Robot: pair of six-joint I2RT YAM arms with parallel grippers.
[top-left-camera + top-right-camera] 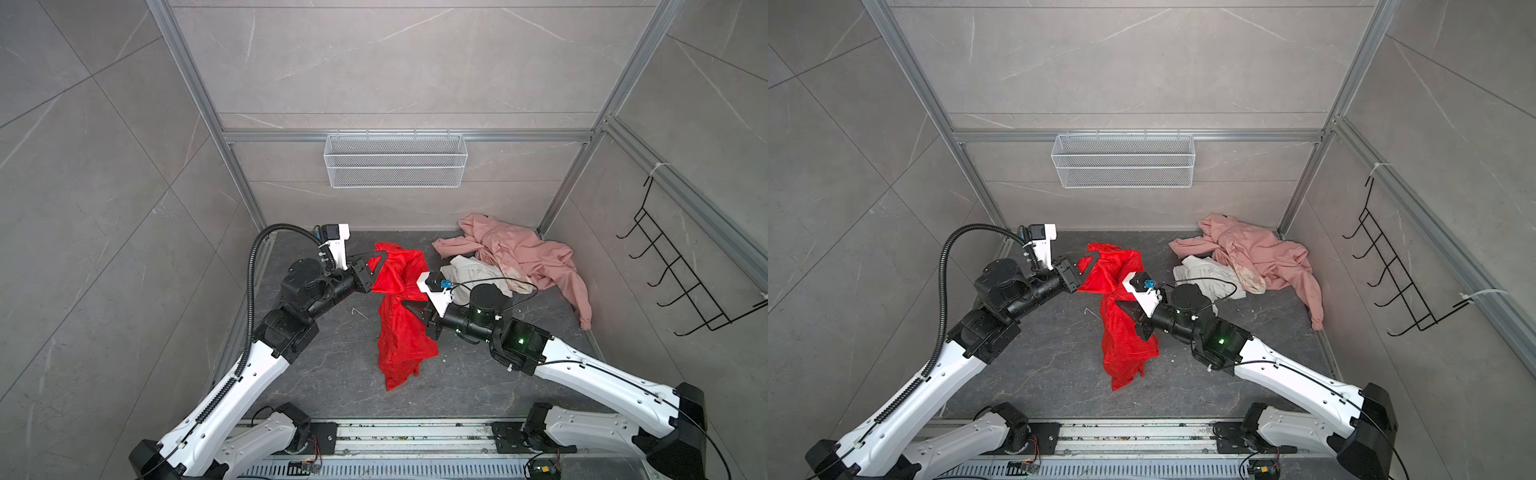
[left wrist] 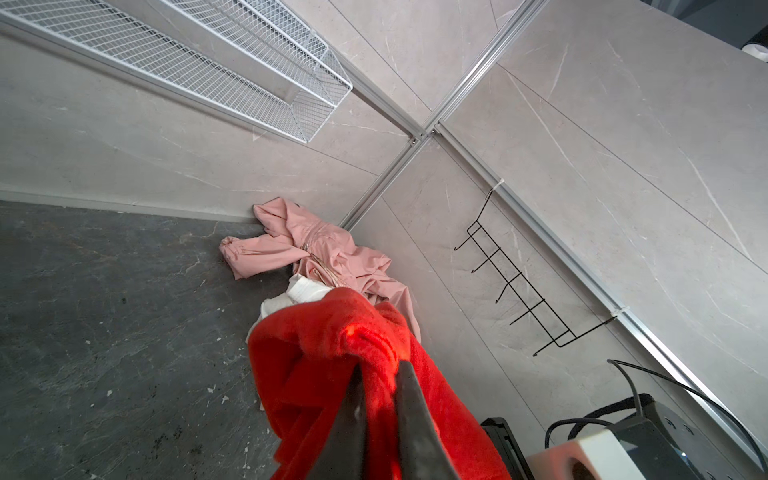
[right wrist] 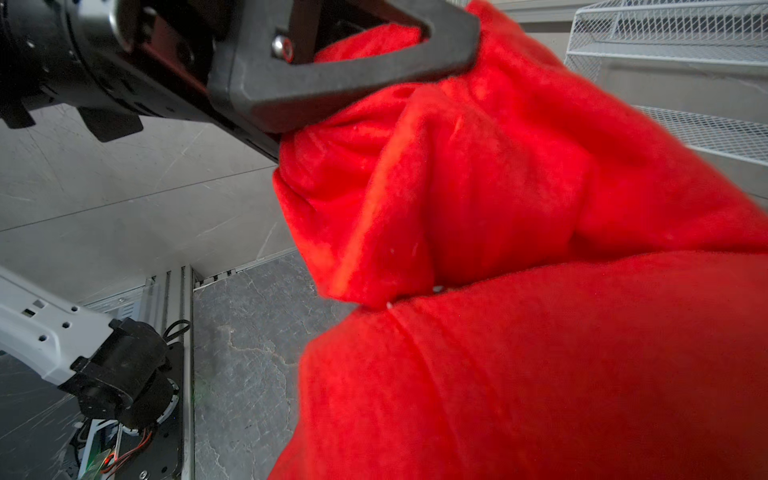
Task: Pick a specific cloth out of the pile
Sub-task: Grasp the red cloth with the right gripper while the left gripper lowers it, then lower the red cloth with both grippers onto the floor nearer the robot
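Note:
I keep lowering the red cloth [image 1: 401, 336] with my right gripper, as it is clear of the white garment, to the open dark floor in front [image 1: 361, 364] and let go there.
The cloth [image 1: 401, 332] [image 1: 1123, 340] is bright red and hangs lifted between my two grippers, its lower end draping toward the dark floor. My left gripper [image 1: 380, 259] [image 1: 1090, 262] [image 2: 380, 368] is shut on a bunched fold at its upper end. Lower on the same cloth, my right gripper [image 1: 409, 309] [image 1: 1125, 307] is shut; in the right wrist view the cloth [image 3: 540, 332] hides those jaws. The pile sits apart at the back right: a pale pink garment [image 1: 523, 253] [image 2: 324, 249] over a white garment [image 1: 469, 270] [image 2: 303, 291].
A white wire basket [image 1: 395, 166] hangs on the back wall. A black hook rack [image 1: 681, 282] is fixed to the right wall. Aluminium frame posts stand at the back corners, and a metal rail [image 1: 415, 440] runs along the front edge by the arm bases.

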